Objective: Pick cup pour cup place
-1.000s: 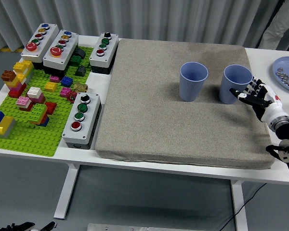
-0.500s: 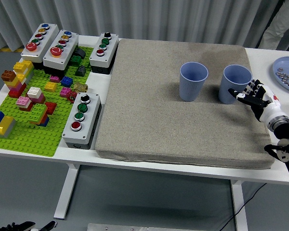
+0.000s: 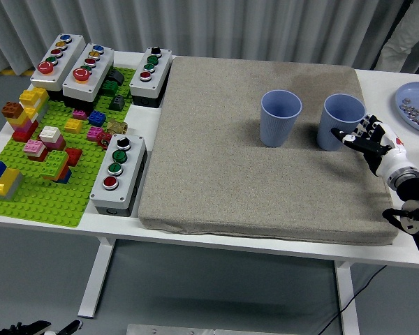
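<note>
I can see only plain blue inside [image 3: 344,109] the blue cup [image 3: 333,130] next to my right gripper, but a clear liquid would hardly show from here, and I expect the pour to send a thin clear stream into the other cup.
Two blue cups stand upright on the grey mat [image 3: 251,188]: the left cup [image 3: 280,117] near the mat's middle and the right cup [image 3: 340,121] by its right side. My right hand [image 3: 366,138] reaches in from the right edge, fingers spread, its fingertips just beside the right cup's lower right side. It holds nothing. Whether the fingertips touch the cup is unclear. The left hand is partly in view at the bottom left corner.
A blue plate [image 3: 413,98] with small items sits at the far right edge. A green baseplate [image 3: 45,199] with toy bricks and several button boxes [image 3: 119,174] fill the table's left side. A person's sleeve [image 3: 405,35] shows at the top right.
The right hand has edged slightly left, in toward the right cup's side. The cups have not moved.
</note>
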You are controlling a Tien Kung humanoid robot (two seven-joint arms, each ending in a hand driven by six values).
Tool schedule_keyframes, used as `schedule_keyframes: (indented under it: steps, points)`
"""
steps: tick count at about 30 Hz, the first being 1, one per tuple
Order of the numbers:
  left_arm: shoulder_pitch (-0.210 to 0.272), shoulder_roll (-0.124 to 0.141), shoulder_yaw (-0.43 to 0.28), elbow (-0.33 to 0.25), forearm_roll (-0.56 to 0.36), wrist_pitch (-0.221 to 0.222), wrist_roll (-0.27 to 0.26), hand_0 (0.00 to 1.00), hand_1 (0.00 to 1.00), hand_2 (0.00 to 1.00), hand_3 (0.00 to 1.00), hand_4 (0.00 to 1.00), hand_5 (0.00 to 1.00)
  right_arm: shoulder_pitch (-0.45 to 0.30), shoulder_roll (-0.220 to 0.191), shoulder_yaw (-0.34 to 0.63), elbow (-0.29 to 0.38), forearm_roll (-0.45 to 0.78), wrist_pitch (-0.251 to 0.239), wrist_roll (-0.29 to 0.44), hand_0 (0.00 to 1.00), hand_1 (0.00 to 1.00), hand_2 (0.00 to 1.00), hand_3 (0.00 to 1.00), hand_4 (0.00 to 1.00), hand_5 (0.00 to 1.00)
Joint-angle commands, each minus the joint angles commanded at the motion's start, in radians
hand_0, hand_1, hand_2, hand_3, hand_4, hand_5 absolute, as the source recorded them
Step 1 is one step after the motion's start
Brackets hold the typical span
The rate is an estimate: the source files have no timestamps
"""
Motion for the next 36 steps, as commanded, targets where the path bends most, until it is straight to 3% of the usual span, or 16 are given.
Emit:
schedule_keyframes:
  steps: [36]
  points:
    - [-0.005, 0.001, 0.001, 0.0, 0.0, -0.001, -0.001, 0.77, 0.765, 0.829, 0.684, 0.511, 0.998, 0.029, 0.023, -0.016, -0.046, 0.014, -0.007, 0.003, 0.927, 0.88, 0.948, 0.902, 0.839, 0.231]
